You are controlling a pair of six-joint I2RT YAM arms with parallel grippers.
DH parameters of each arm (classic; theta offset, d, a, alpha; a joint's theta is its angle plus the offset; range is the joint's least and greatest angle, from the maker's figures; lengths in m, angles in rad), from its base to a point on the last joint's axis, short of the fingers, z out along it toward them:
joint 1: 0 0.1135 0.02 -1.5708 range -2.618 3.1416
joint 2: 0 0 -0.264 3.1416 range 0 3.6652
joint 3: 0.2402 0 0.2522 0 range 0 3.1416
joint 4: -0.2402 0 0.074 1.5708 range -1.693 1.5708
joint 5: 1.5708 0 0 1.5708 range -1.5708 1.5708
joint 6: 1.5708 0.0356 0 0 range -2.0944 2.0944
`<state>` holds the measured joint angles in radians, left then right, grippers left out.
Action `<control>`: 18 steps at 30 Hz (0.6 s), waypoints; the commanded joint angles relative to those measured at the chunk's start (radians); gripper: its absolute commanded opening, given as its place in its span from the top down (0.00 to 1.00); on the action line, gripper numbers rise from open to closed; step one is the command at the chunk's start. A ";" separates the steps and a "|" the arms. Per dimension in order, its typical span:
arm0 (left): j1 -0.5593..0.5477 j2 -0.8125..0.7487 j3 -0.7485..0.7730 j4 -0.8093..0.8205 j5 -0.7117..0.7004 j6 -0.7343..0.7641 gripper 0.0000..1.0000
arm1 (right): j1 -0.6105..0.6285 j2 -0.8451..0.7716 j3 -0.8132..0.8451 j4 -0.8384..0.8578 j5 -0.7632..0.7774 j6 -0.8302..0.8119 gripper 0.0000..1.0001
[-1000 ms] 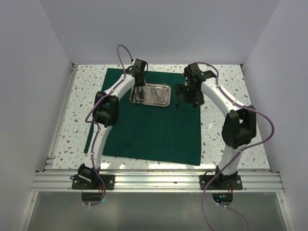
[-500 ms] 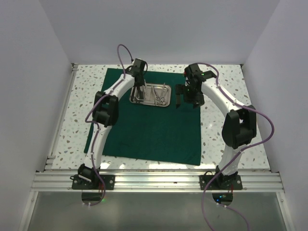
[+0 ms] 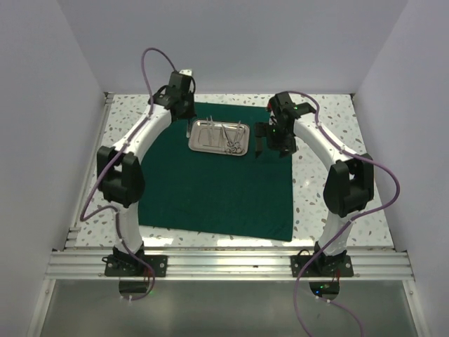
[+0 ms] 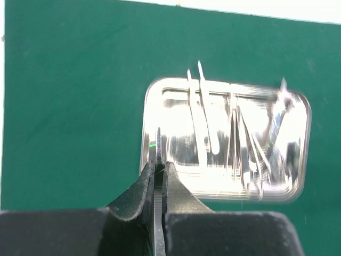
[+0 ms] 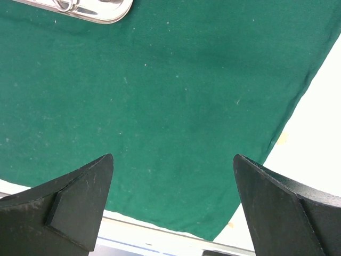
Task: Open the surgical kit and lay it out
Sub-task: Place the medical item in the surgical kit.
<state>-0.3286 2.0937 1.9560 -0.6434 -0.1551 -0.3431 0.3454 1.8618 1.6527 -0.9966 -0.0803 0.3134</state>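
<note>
I keep carrying the silver instrument (image 3: 188, 130) with my left gripper to the near green cloth (image 3: 175, 193) until it lands there, because the instrument hangs clear of the tray and the cloth is empty.
The surgical kit lies unfolded: a dark green cloth (image 3: 210, 186) spread flat, with a shiny steel tray (image 3: 204, 142) on its far part. Thin silver instruments (image 3: 231, 137) lie in the tray. In the left wrist view the tray (image 4: 170, 90) shows tweezers (image 4: 206, 120) and ring-handled tools (image 4: 254, 160). My left gripper (image 3: 188, 121) hangs just left of the tray, shut on a thin silver instrument (image 4: 158, 140) with a ribbed grip, likely a scalpel handle. My right gripper (image 3: 272, 145) hovers open over the cloth's right edge (image 5: 160, 80), holding nothing.
The cloth lies on a speckled white tabletop (image 3: 330, 126) inside white walls. An aluminium rail (image 3: 224, 263) runs along the near edge. A corner of the tray (image 5: 101, 12) shows at the top of the right wrist view.
My left gripper closed on a thin instrument inside the tray, then lifted it and swung left, off the tray's left edge. The right arm has stayed still.
</note>
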 commanded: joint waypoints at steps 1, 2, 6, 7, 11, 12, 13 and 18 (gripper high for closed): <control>-0.001 -0.171 -0.273 0.032 0.046 0.044 1.00 | -0.005 -0.029 0.029 0.010 -0.038 -0.008 0.02; -0.001 -0.237 -0.337 0.043 0.046 0.041 1.00 | -0.006 -0.030 0.027 0.012 -0.041 -0.008 0.02; -0.004 -0.369 -0.598 0.071 0.046 0.007 1.00 | -0.005 -0.053 -0.001 0.022 -0.035 -0.008 0.02; -0.006 -0.392 -0.682 0.088 0.052 -0.002 1.00 | -0.005 -0.059 -0.019 0.026 -0.033 -0.010 0.02; -0.015 -0.497 -0.833 0.122 0.075 -0.057 1.00 | -0.006 -0.102 -0.074 0.041 -0.032 -0.010 0.02; -0.021 -0.507 -0.856 0.139 0.075 -0.063 1.00 | -0.006 -0.107 -0.085 0.042 -0.032 -0.010 0.01; -0.023 -0.515 -0.900 0.145 0.075 -0.069 1.00 | -0.006 -0.115 -0.105 0.046 -0.033 -0.010 0.02; -0.030 -0.521 -0.980 0.175 0.081 -0.094 1.00 | -0.005 -0.147 -0.128 0.046 -0.024 -0.014 0.02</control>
<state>-0.3523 1.6131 0.9977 -0.5529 -0.0891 -0.4019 0.3454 1.7798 1.5303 -0.9695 -0.0963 0.3130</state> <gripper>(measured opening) 0.047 0.985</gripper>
